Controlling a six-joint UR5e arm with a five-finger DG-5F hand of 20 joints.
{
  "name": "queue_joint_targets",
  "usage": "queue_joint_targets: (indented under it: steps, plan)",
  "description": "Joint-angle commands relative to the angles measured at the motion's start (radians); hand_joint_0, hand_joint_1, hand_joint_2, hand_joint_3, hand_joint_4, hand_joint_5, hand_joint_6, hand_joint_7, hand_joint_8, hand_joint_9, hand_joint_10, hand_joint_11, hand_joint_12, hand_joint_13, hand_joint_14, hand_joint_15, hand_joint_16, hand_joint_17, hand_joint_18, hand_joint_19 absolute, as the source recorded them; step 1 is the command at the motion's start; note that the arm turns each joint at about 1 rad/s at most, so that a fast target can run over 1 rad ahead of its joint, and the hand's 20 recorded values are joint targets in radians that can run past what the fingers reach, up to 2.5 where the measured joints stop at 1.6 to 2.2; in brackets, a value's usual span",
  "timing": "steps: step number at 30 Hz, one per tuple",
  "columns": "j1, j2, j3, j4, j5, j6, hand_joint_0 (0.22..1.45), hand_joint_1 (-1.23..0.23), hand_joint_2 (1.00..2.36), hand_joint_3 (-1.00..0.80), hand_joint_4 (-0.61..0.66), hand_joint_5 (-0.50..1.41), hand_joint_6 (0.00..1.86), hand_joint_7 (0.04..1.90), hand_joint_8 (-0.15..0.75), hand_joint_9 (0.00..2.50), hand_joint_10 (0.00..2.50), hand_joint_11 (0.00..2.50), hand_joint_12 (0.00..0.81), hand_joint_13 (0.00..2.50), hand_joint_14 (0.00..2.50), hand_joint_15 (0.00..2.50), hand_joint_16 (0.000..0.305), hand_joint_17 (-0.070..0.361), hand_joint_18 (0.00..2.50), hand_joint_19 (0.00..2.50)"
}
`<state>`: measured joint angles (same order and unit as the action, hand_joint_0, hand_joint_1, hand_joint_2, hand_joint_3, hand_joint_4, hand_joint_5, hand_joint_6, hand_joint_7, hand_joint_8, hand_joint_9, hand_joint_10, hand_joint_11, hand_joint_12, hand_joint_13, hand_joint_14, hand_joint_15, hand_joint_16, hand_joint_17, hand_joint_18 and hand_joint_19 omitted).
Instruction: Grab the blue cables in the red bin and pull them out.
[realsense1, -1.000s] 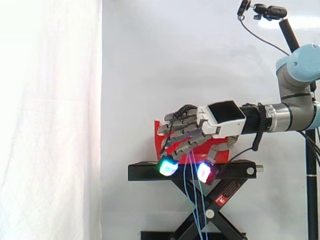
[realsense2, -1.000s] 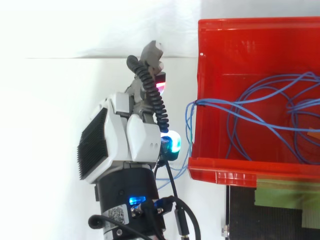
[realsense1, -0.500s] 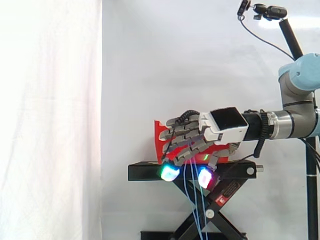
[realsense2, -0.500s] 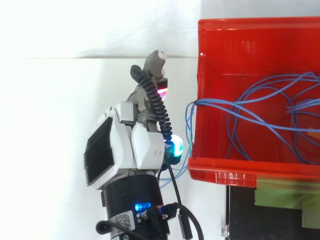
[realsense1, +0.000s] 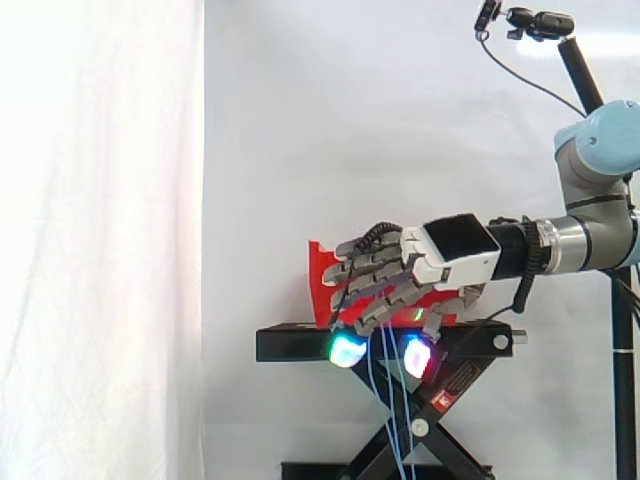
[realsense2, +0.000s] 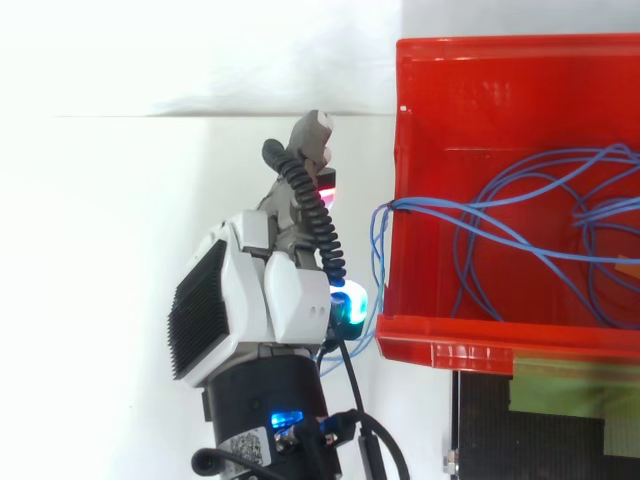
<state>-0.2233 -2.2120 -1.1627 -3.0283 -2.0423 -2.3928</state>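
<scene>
The blue cables (realsense1: 394, 400) will trail out in loose, dangling loops when the gripper pulls them, because thin pieces of blue cable hang slack over the red bin's side.
The red bin (realsense2: 455, 110) holds several thin blue cables (realsense2: 520, 215) looped on its floor. Some of them run over the bin's left wall and hang down outside it, past the black stand (realsense1: 290, 345), as blue strands (realsense1: 392, 420). My hand (realsense2: 260, 300) hovers just outside that wall, its back turned up. In the side view the hand (realsense1: 455, 250) has its fingers stretched forward and down across the bin's front, relaxed and open. Its glowing fingertips (realsense1: 347, 350) sit at stand height on either side of the hanging strands. I see nothing held.
The bin (realsense1: 320, 265) sits on a black scissor-lift stand before a plain pale wall, with a white curtain off to the left. A camera on a black pole (realsense1: 540, 22) stands at the upper right. A green and black surface (realsense2: 560, 420) lies below the bin in the top view.
The hand has sunk a little and shifted toward the bin's wall and the hanging strands. The cables have not moved.
</scene>
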Motion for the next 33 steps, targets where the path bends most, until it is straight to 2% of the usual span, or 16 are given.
queue_joint_targets:
  steps: [1, 3, 5, 16, 26, 29, 33]
  plan:
    - [-0.001, 0.0, 0.023, -0.032, 0.002, 0.002, 0.79, -1.02, 1.0, -1.0, -0.05, 0.55, 0.01, 0.56, 0.197, 0.53, 0.01, 0.3, 0.314, 0.38, 0.01, 0.18, 0.042, 0.095, 0.24, 0.2]
    - [-0.002, 0.0, 0.06, -0.08, 0.008, 0.004, 0.79, -1.02, 1.0, -1.0, -0.05, 0.55, 0.01, 0.55, 0.197, 0.53, 0.01, 0.3, 0.315, 0.38, 0.01, 0.18, 0.042, 0.095, 0.24, 0.2]
    - [-0.002, 0.0, 0.066, -0.075, 0.016, 0.007, 0.79, -1.02, 1.0, -1.0, -0.05, 0.55, 0.01, 0.55, 0.199, 0.53, 0.01, 0.28, 0.315, 0.38, 0.01, 0.18, 0.042, 0.095, 0.24, 0.19]
    - [-0.002, -0.002, 0.067, -0.067, 0.017, 0.024, 0.8, -1.02, 1.0, -1.0, -0.04, 0.57, 0.01, 0.57, 0.2, 0.53, 0.01, 0.29, 0.315, 0.38, 0.01, 0.18, 0.042, 0.095, 0.24, 0.2]
    - [-0.002, -0.002, 0.061, -0.05, 0.017, 0.024, 0.79, -1.05, 1.0, -1.0, -0.06, 0.57, 0.01, 0.67, 0.199, 0.53, 0.01, 0.3, 0.319, 0.4, 0.01, 0.18, 0.043, 0.097, 0.25, 0.2]
    - [-0.002, 0.0, 0.035, 0.003, 0.017, 0.025, 0.79, -1.05, 1.0, -1.0, -0.06, 0.56, 0.01, 0.66, 0.196, 0.52, 0.01, 0.3, 0.319, 0.4, 0.01, 0.19, 0.043, 0.097, 0.25, 0.2]
    - [-0.002, 0.0, 0.021, 0.032, 0.017, 0.031, 0.79, -1.06, 1.0, -1.0, -0.06, 0.56, 0.01, 0.66, 0.197, 0.52, 0.01, 0.29, 0.32, 0.4, 0.01, 0.19, 0.043, 0.097, 0.25, 0.2]
